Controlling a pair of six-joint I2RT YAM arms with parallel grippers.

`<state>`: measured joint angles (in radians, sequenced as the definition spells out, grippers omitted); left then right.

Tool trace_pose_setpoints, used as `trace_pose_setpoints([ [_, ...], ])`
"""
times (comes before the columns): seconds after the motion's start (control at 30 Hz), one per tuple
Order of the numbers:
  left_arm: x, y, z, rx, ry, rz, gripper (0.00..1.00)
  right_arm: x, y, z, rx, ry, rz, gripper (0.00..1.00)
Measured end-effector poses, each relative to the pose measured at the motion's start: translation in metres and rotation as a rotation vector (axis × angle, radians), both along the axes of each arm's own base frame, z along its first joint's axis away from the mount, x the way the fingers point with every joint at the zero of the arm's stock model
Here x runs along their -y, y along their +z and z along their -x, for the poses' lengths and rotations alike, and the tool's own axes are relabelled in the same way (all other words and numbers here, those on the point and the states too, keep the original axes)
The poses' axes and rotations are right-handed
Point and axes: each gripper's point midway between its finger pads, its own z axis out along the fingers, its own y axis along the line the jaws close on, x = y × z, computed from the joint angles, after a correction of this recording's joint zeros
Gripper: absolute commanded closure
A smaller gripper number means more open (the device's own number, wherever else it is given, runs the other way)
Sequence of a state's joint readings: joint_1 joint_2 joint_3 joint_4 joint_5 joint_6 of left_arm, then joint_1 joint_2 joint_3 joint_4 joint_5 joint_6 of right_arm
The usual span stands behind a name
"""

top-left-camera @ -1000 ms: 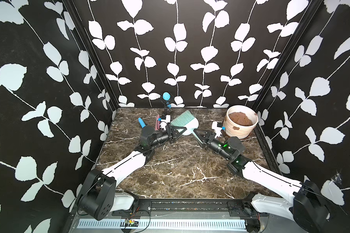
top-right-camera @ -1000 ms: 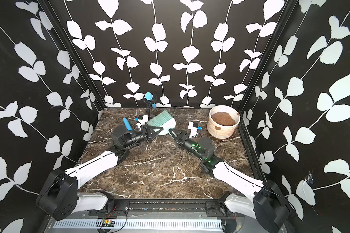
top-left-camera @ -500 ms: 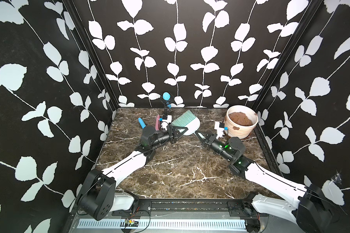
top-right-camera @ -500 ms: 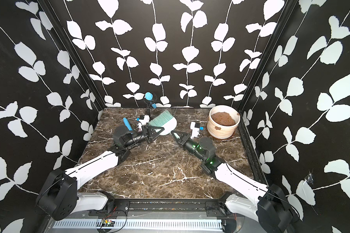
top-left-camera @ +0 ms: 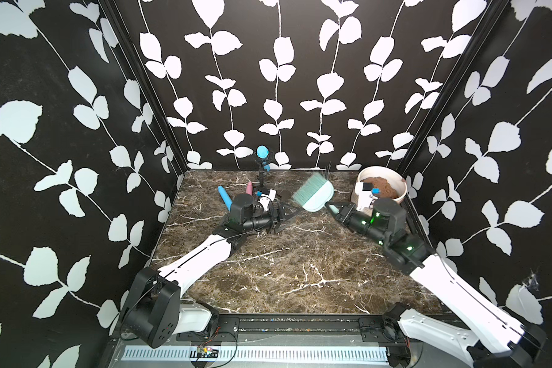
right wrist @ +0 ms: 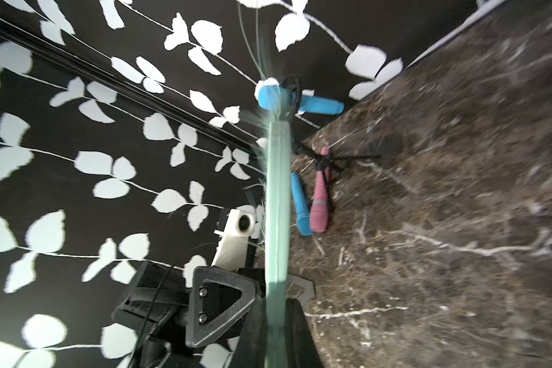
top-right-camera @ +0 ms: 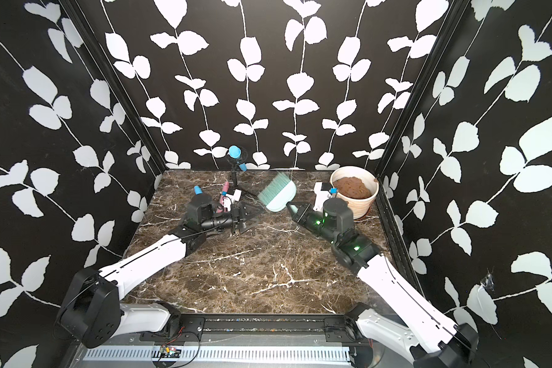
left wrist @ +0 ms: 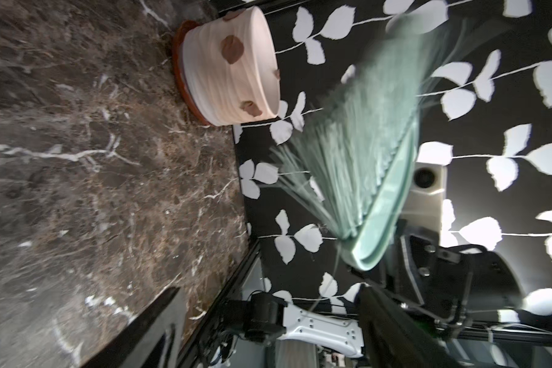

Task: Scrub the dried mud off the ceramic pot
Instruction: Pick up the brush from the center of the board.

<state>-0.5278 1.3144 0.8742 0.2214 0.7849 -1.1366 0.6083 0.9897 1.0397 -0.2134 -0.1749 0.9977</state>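
Observation:
My right gripper is nearest the pot in the corner (top-left-camera: 382,186) and is holding the brush, so my left gripper should take the brush head (top-left-camera: 318,196) first, and then my right gripper should get the pot.
The ceramic pot (top-left-camera: 401,195) (top-right-camera: 365,204) stands at the back right, cream and ribbed on an orange saucer, with brown soil inside. Dried mud (left wrist: 232,49) shows as reddish-brown blobs on the pot's (left wrist: 204,79) wall, with another blob (left wrist: 250,108) near the rim. My right gripper (top-left-camera: 332,208) (right wrist: 276,334) is shut on the handle of a mint-green brush (top-left-camera: 314,194) (top-right-camera: 278,194) (right wrist: 276,207), which is held above the table left of the pot, bristles pointing back. My left gripper (top-left-camera: 287,216) (top-right-camera: 249,218) (left wrist: 268,334) is open and empty, just left of the brush head.
A blue microphone on a small tripod (top-left-camera: 262,153) stands at the back wall. A blue cylinder (top-left-camera: 225,197) and a pink one (top-left-camera: 249,188) lie on the marble table behind my left wrist. Patterned walls close in the left, back and right sides.
My left gripper has let go of the brush and opened. My right gripper has shut on the handle and carried the brush a little to the right, toward the pot.

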Motion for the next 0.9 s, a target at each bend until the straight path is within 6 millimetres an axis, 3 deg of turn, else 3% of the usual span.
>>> trace_pose_setpoints([
  [0.1, -0.002, 0.007, 0.0, 0.046, -0.014, -0.063, 0.1, 0.005, 0.007, 0.005, 0.033, 0.026, 0.117, 1.0],
  [0.27, -0.008, 0.015, 0.008, 0.115, -0.024, -0.108, 0.1, 0.006, -0.015, 0.008, 0.009, 0.074, 0.255, 1.0],
  [0.57, -0.005, 0.034, 0.007, 0.177, 0.03, 0.019, 0.13, -0.009, -0.046, -0.005, -0.113, -0.003, -0.051, 1.0],
  [0.83, 0.004, 0.067, 0.006, 0.241, 0.041, 0.094, 0.17, -0.016, 0.001, -0.017, -0.047, -0.055, -0.369, 1.0],
  [0.9, 0.005, 0.071, 0.004, 0.249, 0.048, 0.107, 0.22, -0.02, 0.009, -0.016, -0.035, -0.047, -0.407, 1.0],
])
